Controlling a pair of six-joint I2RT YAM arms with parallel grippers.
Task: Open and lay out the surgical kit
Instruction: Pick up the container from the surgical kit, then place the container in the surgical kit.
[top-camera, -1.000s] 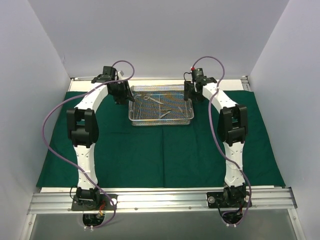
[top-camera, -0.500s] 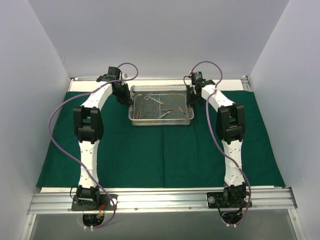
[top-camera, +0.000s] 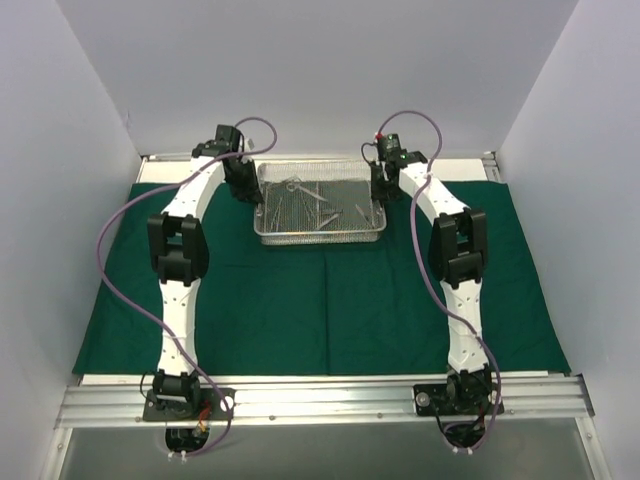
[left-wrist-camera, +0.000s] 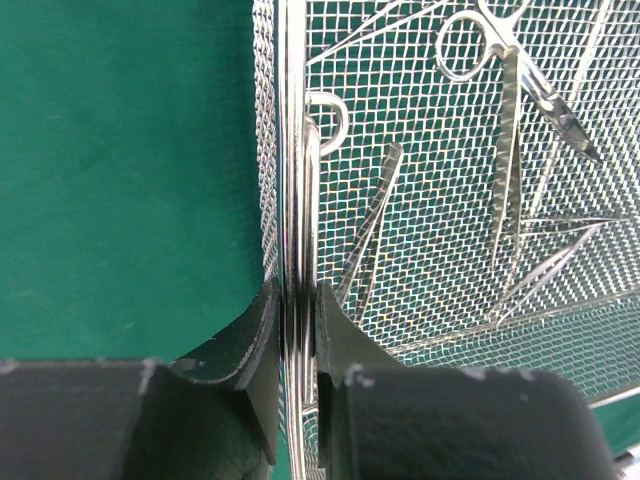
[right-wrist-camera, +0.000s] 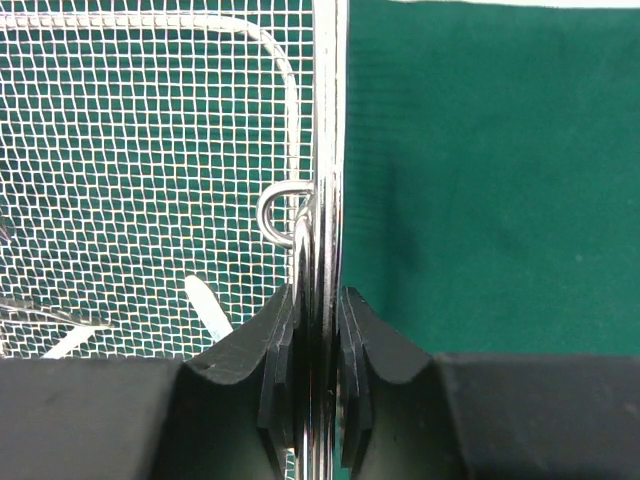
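Note:
Opposite rims of the tray (top-camera: 381, 220) have my grippers on them, and clear cloth (top-camera: 226, 236) lies beyond my left gripper. My right gripper should go on carrying the tray there until it rests.
The surgical kit lies unwrapped. Its dark green cloth (top-camera: 320, 310) is spread flat over the table. The silver wire-mesh tray (top-camera: 320, 238) is at the back middle and holds several steel instruments (top-camera: 300, 195). My left gripper (top-camera: 247, 190) is shut on the tray's left rim (left-wrist-camera: 296, 150), the wire pinched between its fingers (left-wrist-camera: 262, 330). My right gripper (top-camera: 380, 190) is shut on the right rim (right-wrist-camera: 328, 120) just below a small wire loop (right-wrist-camera: 275, 215). In the left wrist view, scissors (left-wrist-camera: 500, 40) and forceps (left-wrist-camera: 375, 215) rest on the mesh floor.
White walls close in the back and both sides. A metal rail (top-camera: 320, 400) carrying the arm bases runs along the near edge. A strip of bare white table (top-camera: 470, 165) shows behind the cloth.
Both grippers have closed from open onto the tray's side rims. The tray now sits slightly higher and further left in the top view, and looks a little tilted.

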